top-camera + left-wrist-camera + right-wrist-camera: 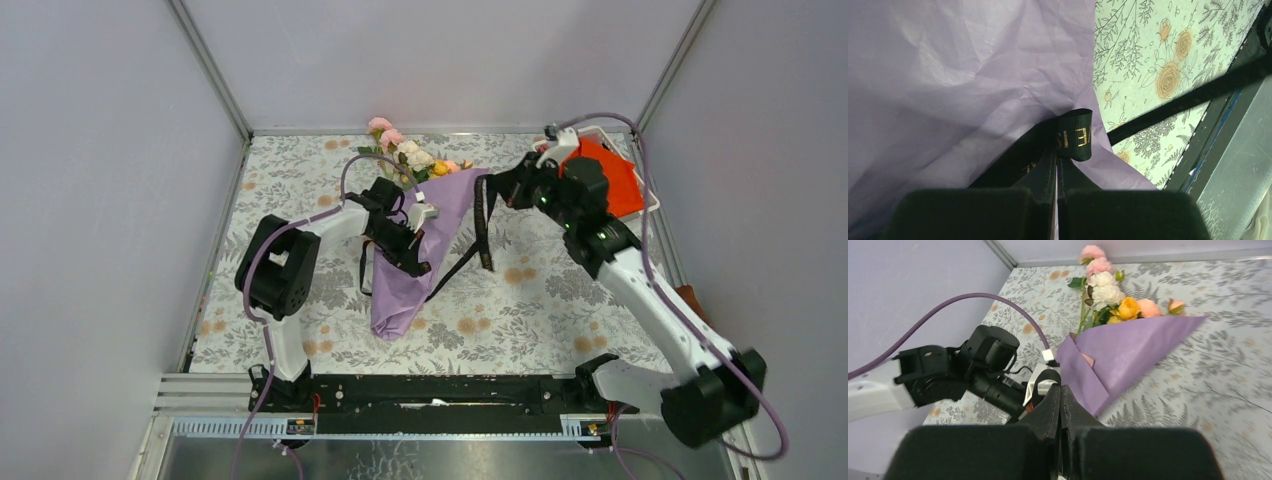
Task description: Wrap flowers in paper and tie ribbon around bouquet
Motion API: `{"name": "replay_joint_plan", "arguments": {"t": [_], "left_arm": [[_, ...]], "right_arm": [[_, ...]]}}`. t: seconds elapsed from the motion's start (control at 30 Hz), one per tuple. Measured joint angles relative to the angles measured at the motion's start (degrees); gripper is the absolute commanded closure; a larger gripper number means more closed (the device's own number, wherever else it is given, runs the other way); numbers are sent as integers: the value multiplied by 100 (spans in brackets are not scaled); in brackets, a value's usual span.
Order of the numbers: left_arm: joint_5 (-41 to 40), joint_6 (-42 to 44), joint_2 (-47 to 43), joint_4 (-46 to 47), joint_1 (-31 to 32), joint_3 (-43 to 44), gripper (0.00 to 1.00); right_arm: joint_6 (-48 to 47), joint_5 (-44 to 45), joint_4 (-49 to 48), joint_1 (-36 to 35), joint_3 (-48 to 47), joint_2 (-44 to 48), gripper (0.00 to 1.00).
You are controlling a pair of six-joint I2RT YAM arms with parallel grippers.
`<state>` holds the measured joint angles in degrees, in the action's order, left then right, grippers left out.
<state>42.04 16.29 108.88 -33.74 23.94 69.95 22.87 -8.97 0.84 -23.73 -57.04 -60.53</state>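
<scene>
The robot's left gripper is pinning the black ribbon on the cone's middle (425, 268), so the right gripper should go on bringing its piece of the ribbon over the paper (440, 215) and let go of it there.
The bouquet lies on the floral table, with the lilac paper (415, 250) rolled in a cone around the flowers (408, 152). The blooms point toward the back wall and the cone's tip toward me. My left gripper (420, 262) rests on the cone's middle, shut on the black ribbon (1075, 136), which carries gold lettering. One strand of ribbon (484, 222) runs up to my right gripper (497, 188), which hangs over the cone's right side and is shut on a loop of it (1064, 377). In the right wrist view the flowers (1108, 290) stick out of the paper (1133, 347).
An orange-red cloth (615, 175) sits in a white wire basket (650, 208) at the back right. A small brown cloth (690, 298) lies by the right wall. A black rail (440, 390) runs along the near edge. Grey walls close in the left, back and right.
</scene>
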Motion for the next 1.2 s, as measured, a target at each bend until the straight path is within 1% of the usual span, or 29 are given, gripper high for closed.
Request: {"name": "replay_joint_plan", "arguments": {"t": [0.1, 0.2, 0.33, 0.47, 0.6, 0.73, 0.77, 0.87, 0.97, 1.03, 1.13, 1.2], "left_arm": [[17, 0, -96, 4, 0, -42, 100], [20, 2, -348, 4, 0, -127, 100], [44, 61, -734, 17, 0, -238, 100], [46, 229, -927, 2, 0, -369, 100], [142, 612, -997, -192, 0, -422, 100], [367, 1147, -1427, -586, 7, -437, 100], [466, 1276, -1646, -662, 7, -437, 100], [664, 1412, -2118, -728, 7, -367, 100], [765, 1401, -2240, -699, 9, -90, 100], [780, 1325, -2168, -636, 9, 107, 100], [789, 1086, -1919, -400, -26, 304, 100], [778, 767, -1690, -81, -118, 367, 100]], "right_arm": [[149, -345, -474, 0, -367, -1043, 100], [291, -629, -726, 0, -686, -1958, 100], [503, -1119, -911, -35, -1482, -3340, 100], [590, -1377, -927, -238, -2398, -4516, 100], [643, -1587, -911, -599, -3121, -5477, 100], [743, -2050, -922, -887, -3322, -6168, 100], [772, -2175, -925, -929, -3324, -6286, 96], [802, -2503, -850, -992, -3296, -6568, 78], [678, -2677, -697, -946, -3235, -6575, 65], [658, -2726, -741, -905, -3189, -6553, 61], [621, -2828, -807, -726, -2723, -6282, 56], [599, -2863, -809, -581, -2457, -6098, 53]]}}
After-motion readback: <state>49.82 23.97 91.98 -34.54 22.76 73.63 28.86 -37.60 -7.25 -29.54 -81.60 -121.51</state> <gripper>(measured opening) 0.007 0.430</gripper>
